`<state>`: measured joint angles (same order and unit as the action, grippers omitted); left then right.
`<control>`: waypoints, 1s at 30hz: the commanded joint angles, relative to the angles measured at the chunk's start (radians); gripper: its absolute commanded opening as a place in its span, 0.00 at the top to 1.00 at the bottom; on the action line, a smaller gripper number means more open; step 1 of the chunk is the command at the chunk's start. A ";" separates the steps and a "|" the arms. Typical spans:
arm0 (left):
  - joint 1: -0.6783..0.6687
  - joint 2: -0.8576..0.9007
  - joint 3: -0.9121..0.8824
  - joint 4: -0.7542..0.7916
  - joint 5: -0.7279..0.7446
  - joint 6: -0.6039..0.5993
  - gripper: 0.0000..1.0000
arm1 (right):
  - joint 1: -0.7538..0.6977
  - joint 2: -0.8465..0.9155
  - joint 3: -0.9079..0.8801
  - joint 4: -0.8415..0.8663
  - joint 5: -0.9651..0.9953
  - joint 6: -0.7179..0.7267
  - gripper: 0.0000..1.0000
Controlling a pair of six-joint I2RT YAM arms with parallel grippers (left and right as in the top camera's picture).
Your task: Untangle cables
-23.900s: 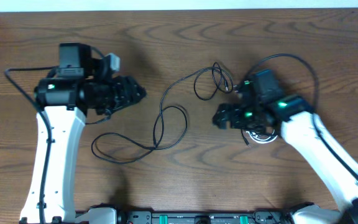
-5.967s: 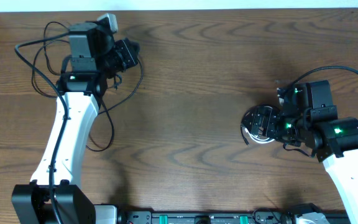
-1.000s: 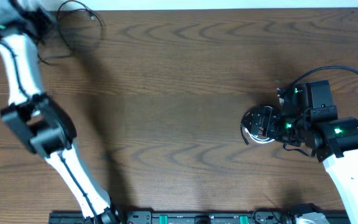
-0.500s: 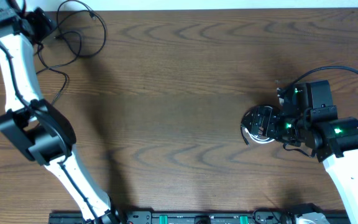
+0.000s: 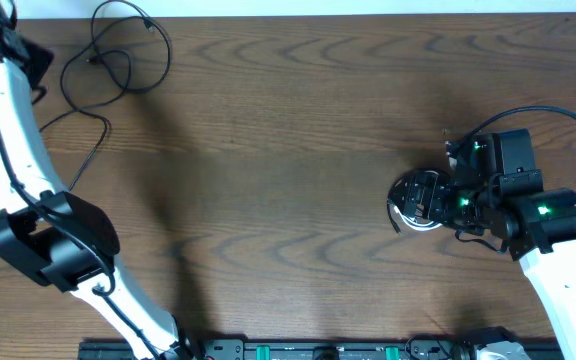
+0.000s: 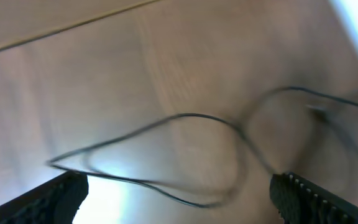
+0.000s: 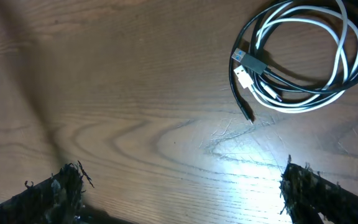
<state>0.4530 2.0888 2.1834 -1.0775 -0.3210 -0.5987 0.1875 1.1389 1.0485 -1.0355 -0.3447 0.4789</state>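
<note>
I can see that the black cable's tail (image 5: 90,160) reaches toward the front, away from its loops, so next I grab the tail's far bend (image 6: 51,163) with my left gripper and carry it back there.
One long black cable (image 5: 128,52) lies in loose loops at the table's back left, and its tail (image 5: 78,160) runs toward the front. In the left wrist view the same cable (image 6: 191,118) is blurred. My left gripper (image 6: 182,196) is open just above it, holding nothing. A coil of black and white cables (image 7: 297,59) with its plug ends (image 7: 247,65) lies ahead of my right gripper (image 7: 185,186), which is open and empty. From overhead that coil (image 5: 406,212) shows partly under the right gripper head.
The left arm (image 5: 13,130) reaches far into the back left corner, close to the table's left edge. The right arm (image 5: 553,225) stands at the right with its thick black supply cable (image 5: 558,112) arching over it. A strip of equipment (image 5: 318,350) lines the front edge.
The left arm has swung further left toward the corner, and the black cable now lies spread out beside it. The right arm has stayed still, and the coil has not moved.
</note>
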 commanded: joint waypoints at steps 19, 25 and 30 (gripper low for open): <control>0.311 0.095 -0.286 0.100 0.486 0.717 0.02 | 0.003 0.000 0.009 -0.002 -0.005 -0.002 0.01; 0.311 0.067 -0.285 0.126 0.485 0.715 0.02 | 0.003 0.000 0.009 -0.002 -0.005 -0.002 0.01; 0.311 -0.002 -0.285 0.165 0.486 0.714 0.02 | 0.003 0.000 0.009 -0.002 -0.005 -0.002 0.01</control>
<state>0.7631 2.1742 1.8927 -0.9264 0.1486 0.0944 0.1875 1.1389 1.0485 -1.0355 -0.3447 0.4789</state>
